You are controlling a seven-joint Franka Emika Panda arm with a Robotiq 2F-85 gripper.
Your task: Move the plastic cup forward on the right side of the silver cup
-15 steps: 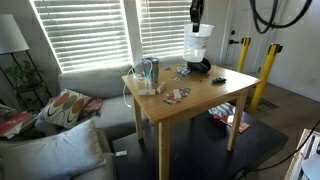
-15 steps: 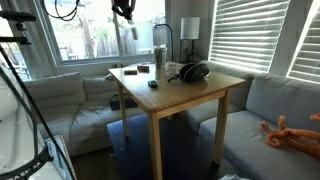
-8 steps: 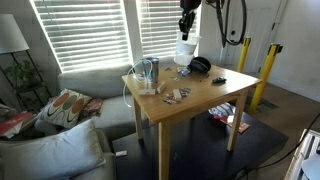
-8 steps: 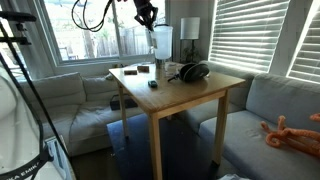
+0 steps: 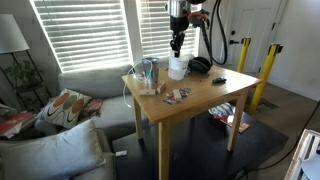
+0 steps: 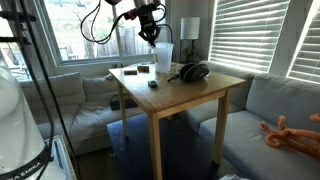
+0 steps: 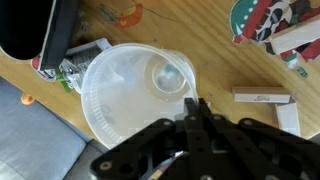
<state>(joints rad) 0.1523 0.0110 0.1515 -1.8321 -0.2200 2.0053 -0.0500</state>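
Note:
The plastic cup (image 5: pixel 178 68) is upright in the gap beside the silver cup. My gripper should now lower the plastic cup until its base touches the wooden table (image 5: pixel 178 81), then let go.
The plastic cup (image 5: pixel 177 67) is a translucent whitish tumbler, upright and low over the wooden table (image 5: pixel 205 95), between the silver cup (image 5: pixel 148 71) and black headphones (image 5: pixel 199 65). My gripper (image 5: pixel 176 45) comes down from above and is shut on the plastic cup's rim. The wrist view looks into the plastic cup (image 7: pixel 135 90) from above, with my gripper (image 7: pixel 192 103) pinching its right rim. In the exterior view from the opposite side, the plastic cup (image 6: pixel 164 56) hangs under my gripper (image 6: pixel 155 33). The silver cup is hidden there and out of the wrist view.
The headphones (image 7: pixel 40 30) lie close to the cup. Cards and small items (image 7: pixel 268 25) lie on the table (image 7: pixel 190 40), also seen in an exterior view (image 5: pixel 178 94). A small dark object (image 5: pixel 219 78) lies near the table's edge. A sofa (image 5: pixel 60 120) stands beside the table.
My gripper has carried the plastic cup down from high up, off to one side of the headphones, toward the silver cup, to just above the tabletop. The silver cup and headphones have not moved.

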